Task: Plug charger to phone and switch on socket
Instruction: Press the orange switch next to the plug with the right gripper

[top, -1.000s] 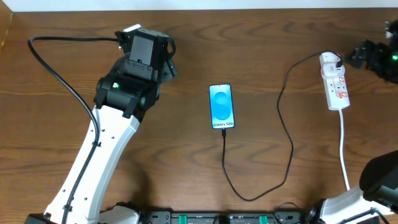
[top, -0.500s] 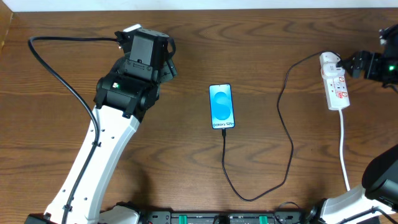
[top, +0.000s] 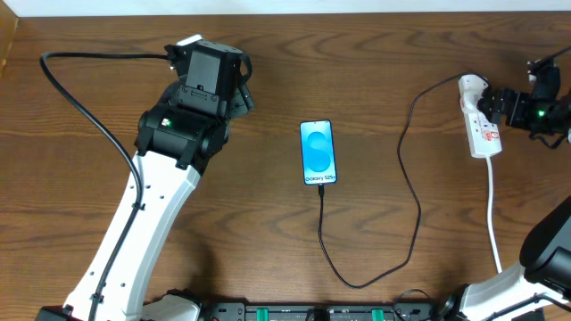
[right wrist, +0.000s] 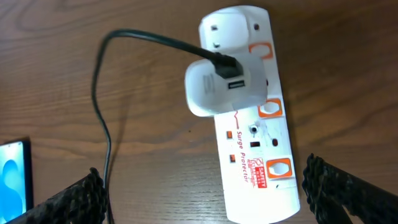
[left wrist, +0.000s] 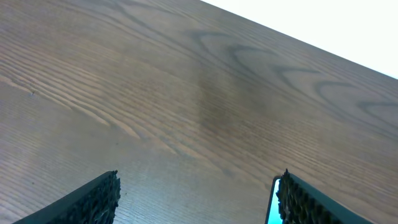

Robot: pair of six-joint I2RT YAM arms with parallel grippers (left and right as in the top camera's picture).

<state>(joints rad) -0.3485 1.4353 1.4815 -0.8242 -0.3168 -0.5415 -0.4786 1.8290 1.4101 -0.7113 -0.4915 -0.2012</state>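
My right gripper should move one finger over the orange switch point(right wrist: 270, 107) beside the adapter and press, because its fingers are on both sides of the socket's near end point(right wrist: 261, 199), clear of the adapter's switch.
The phone point(top: 318, 152) lies face up mid-table with its blue screen lit. The thin black charger cable point(top: 416, 201) meets the phone's bottom edge, loops toward the front and runs up to a white adapter point(right wrist: 219, 88) plugged into the socket point(top: 486, 134). The socket is a white strip with orange switches point(right wrist: 256, 130). My right gripper point(top: 496, 101) is open and hovers over the socket, its fingers either side of the strip's near end point(right wrist: 208, 198). My left gripper point(top: 243, 93) is open and empty, left of the phone, whose edge point(left wrist: 271, 208) shows beside its right finger point(left wrist: 196, 205).
The socket's white cord point(top: 492, 209) runs toward the front right edge. The left arm's thick black cable point(top: 85, 107) arcs across the left of the table. The table's back edge is close behind the socket.
My right gripper has moved down over the socket. The left arm, phone and cable have not moved.
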